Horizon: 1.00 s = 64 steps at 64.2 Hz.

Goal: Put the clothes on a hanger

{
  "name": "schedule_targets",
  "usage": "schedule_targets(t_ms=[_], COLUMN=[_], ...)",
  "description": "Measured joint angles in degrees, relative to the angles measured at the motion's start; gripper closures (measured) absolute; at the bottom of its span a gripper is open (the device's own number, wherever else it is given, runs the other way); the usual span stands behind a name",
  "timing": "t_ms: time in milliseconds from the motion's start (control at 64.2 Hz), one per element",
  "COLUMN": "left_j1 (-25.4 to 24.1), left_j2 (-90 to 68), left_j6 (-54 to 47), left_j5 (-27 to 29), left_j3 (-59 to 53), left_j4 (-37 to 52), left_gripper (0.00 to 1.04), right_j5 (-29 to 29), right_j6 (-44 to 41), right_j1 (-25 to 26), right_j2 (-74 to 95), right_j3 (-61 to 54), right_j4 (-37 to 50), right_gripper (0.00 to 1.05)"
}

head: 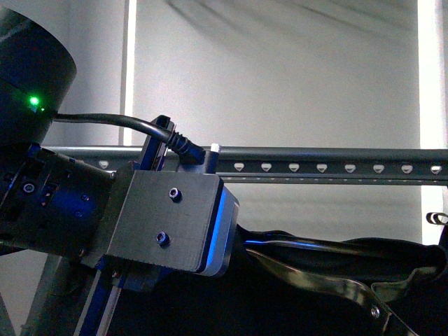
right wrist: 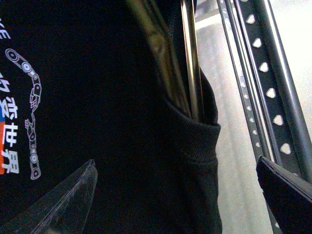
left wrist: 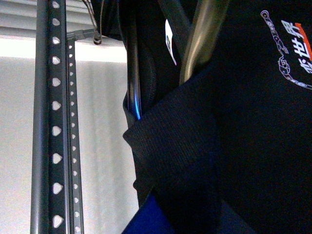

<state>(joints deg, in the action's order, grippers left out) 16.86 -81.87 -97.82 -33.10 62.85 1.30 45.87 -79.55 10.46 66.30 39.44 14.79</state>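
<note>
My gripper is about to lift the shirt's collar [right wrist: 196,121] toward the rail, and the shiny metal coat hanger [head: 316,280] will come along because it reaches inside the collar.
The clothes, a black shirt [left wrist: 258,146] with a white printed chain figure, hang over a shiny metal coat hanger [left wrist: 199,44]. My left gripper [left wrist: 180,209] is shut on the shirt's ribbed neck fabric, and both fingertips show, one blue and one greyish. A dark grey rail [head: 322,162] with pale holes runs level above the shirt [head: 315,308] and also shows in both wrist views [left wrist: 52,126] [right wrist: 268,83]. My right gripper [right wrist: 175,200] is open, with one finger [right wrist: 63,204] over the shirt [right wrist: 97,122] and the other near the rail. The shirt's collar [right wrist: 195,136] lies between them.
My left arm's wrist block [head: 168,224] and its cable fill the front view's left side. A small metal ring [head: 437,218] atop a narrow black item sits at the far right below the rail. A pale wall and bright upright light strips are behind.
</note>
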Motion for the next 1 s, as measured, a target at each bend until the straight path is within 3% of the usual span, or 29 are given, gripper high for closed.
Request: schedule_targets(t_ms=[234,436,623,717,997], left_j1=[0.0,0.0,0.0,0.0,-0.1], left_j2=[0.0,0.0,0.0,0.0,0.0], left_j6=[0.0,0.0,0.0,0.5,-0.1], left_j5=[0.0,0.1,0.0,-0.1,-0.3], left_j3=[0.0,0.0,0.0,0.1,0.4], left_j4=[0.0,0.0,0.0,0.1,0.5], left_gripper=[1.01,1.01,1.01,1.0,0.6], right_j5=[-5.6,-10.5,-9.4,-8.2,-4.9], right_j6=[0.5,1.9,3.5,3.7,2.6], right_j1=[-4.2,-4.5,-3.2,-3.0,-1.4], right_j2=[8.3,16.8,17.8,16.9,12.8], right_j3=[8.3,16.2,17.1,16.8,13.0], right_j4=[-1.6,-4.7,-8.0,-8.4,-12.6], right_gripper=[0.09,0.47,0.82,0.91,0.95])
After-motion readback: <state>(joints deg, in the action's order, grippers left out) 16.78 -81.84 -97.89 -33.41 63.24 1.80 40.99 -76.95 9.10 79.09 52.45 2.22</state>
